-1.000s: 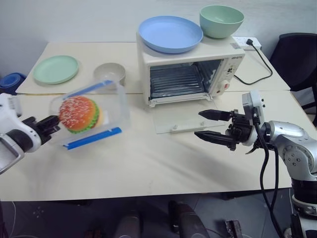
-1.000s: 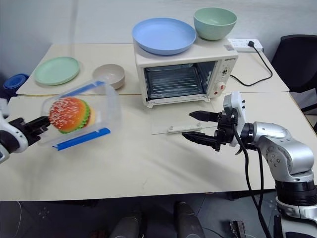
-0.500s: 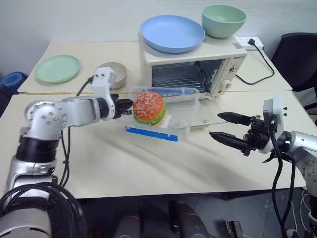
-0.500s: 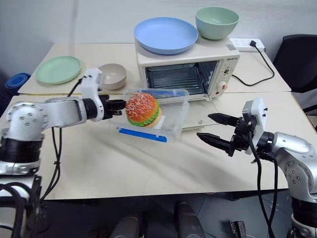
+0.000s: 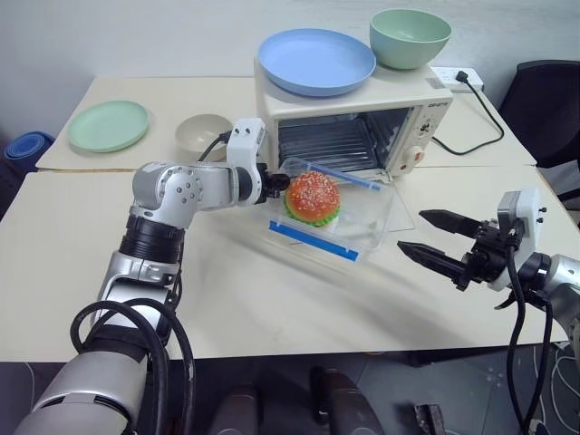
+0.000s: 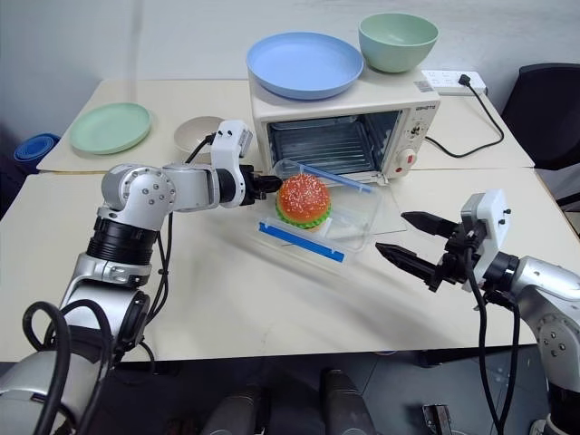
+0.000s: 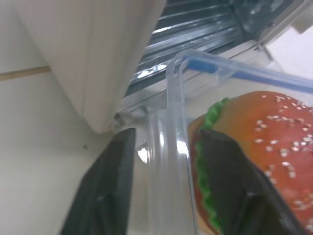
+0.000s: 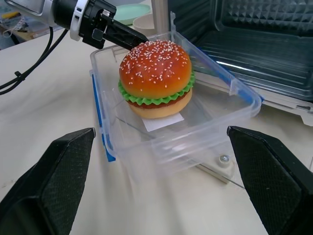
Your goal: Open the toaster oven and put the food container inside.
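Observation:
The glass door [image 5: 400, 215] is flat up to the oven's opening, so the food container [image 5: 361, 223] will slide in with its hamburger when I push it.
The toaster oven [image 5: 419, 111] stands at the back of the table with its glass door [image 8: 230, 164] dropped flat and the wire rack [image 5: 324, 143] showing. The food container [image 5: 355, 222], a clear box with blue strips and a toy hamburger [image 5: 312, 196] inside, sits on that door just in front of the oven mouth. My left gripper [image 5: 275, 186] is at the box's left wall; in the left wrist view its fingers [image 7: 110, 181] stand apart on either side of the wall, open. My right gripper [image 5: 410, 230] hovers open to the right of the box, apart from it.
A blue plate [image 5: 315, 60] and a green bowl [image 5: 410, 36] rest on top of the oven. A green plate [image 5: 108, 124] and a beige bowl [image 5: 201, 134] lie at the back left. A power strip with cable [image 5: 458, 80] and a black chair [image 5: 544, 100] are at the far right.
My left arm carried the food container to the right and forward, down onto the oven's door, and its fingers have spread. The right gripper drew back to the right, still open.

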`<state>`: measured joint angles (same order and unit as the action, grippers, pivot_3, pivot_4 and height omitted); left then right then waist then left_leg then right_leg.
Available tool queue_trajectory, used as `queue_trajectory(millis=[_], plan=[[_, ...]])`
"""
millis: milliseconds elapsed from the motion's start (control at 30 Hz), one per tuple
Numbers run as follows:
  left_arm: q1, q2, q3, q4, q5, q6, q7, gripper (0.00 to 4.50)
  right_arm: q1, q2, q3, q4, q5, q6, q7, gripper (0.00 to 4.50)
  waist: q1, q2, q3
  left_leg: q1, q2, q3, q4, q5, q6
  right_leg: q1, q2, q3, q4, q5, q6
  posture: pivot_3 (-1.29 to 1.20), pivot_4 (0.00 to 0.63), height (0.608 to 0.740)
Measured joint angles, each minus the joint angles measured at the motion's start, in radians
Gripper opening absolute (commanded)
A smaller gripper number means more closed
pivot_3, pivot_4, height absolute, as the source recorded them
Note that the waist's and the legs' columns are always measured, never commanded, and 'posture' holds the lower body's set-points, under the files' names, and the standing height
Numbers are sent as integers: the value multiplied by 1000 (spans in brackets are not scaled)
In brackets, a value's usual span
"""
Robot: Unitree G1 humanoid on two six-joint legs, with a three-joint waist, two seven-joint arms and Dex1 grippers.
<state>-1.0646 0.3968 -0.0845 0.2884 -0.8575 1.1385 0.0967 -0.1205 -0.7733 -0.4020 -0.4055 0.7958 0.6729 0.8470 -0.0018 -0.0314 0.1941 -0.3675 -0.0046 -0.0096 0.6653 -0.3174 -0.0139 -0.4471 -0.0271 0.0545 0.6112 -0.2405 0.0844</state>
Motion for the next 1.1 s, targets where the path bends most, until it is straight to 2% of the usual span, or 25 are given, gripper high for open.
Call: queue_trajectory(millis=[133, 367, 400, 467, 533, 667, 800, 1000, 1100], plan=[[39, 7, 99, -67, -1, -9, -86, 2691, 9, 0, 0, -1, 4, -6, -8, 4500, -2, 0, 0, 0, 1, 0, 0, 0, 0, 0, -1, 2, 0, 0, 0, 0, 150, 740], [172, 109, 290, -238, -56, -48, -325, 2691, 20, -1, -2, -59, 90, 27, -8, 4500, -1, 0, 0, 0, 1, 0, 0, 0, 0, 0, -2, 2, 1, 0, 0, 0, 150, 740], [199, 139, 311, -259, -79, -49, -396, 2309, 26, -5, -2, -70, 117, 40, -5, 4124, -1, 0, 0, 0, 1, -1, 0, 0, 0, 0, -2, 2, 0, 0, 0, 0, 150, 740], [275, 225, 333, -322, -126, -52, -571, 1848, 54, -16, -10, -106, 178, 72, 5, 3628, -3, 0, 0, 0, 2, 0, 0, 0, -1, 0, -2, 2, 1, 0, -1, 0, 150, 740], [356, 305, 328, -377, -139, -81, -762, 1188, 74, -22, -11, -134, 215, 94, 8, 2895, -2, 0, 0, 0, 2, 0, 0, 0, -1, 0, -1, 1, 0, -1, -1, 0, 150, 740], [447, 422, 217, -433, -63, -178, -1030, 0, 113, -22, 18, -184, 223, 102, -7, 1469, 4, 0, 0, 1, 0, -2, 0, 0, 2, 2, -1, 2, -1, -2, -3, 0, 150, 740], [451, 425, 119, -415, 42, -277, -1136, 0, 128, 5, 92, -201, 194, 99, -54, 26, 2, 0, 0, 0, 0, -2, 1, 0, 3, 2, -1, 2, -1, -1, -2, 0, 150, 740], [427, 343, -3, -334, 192, -391, -1177, 0, 121, 48, 242, -188, 25, 45, -125, 5, -3, 0, 0, 0, 1, -2, 1, 0, 3, 2, 0, 2, 0, -1, -2, 0, 150, 740], [401, 294, -65, -303, 274, -430, -1171, 0, 48, 93, 286, -120, -68, 23, -192, 5, -3, 0, 0, 0, 0, -1, 1, 0, 3, 2, 0, 2, 0, -1, -1, 0, 150, 740]])
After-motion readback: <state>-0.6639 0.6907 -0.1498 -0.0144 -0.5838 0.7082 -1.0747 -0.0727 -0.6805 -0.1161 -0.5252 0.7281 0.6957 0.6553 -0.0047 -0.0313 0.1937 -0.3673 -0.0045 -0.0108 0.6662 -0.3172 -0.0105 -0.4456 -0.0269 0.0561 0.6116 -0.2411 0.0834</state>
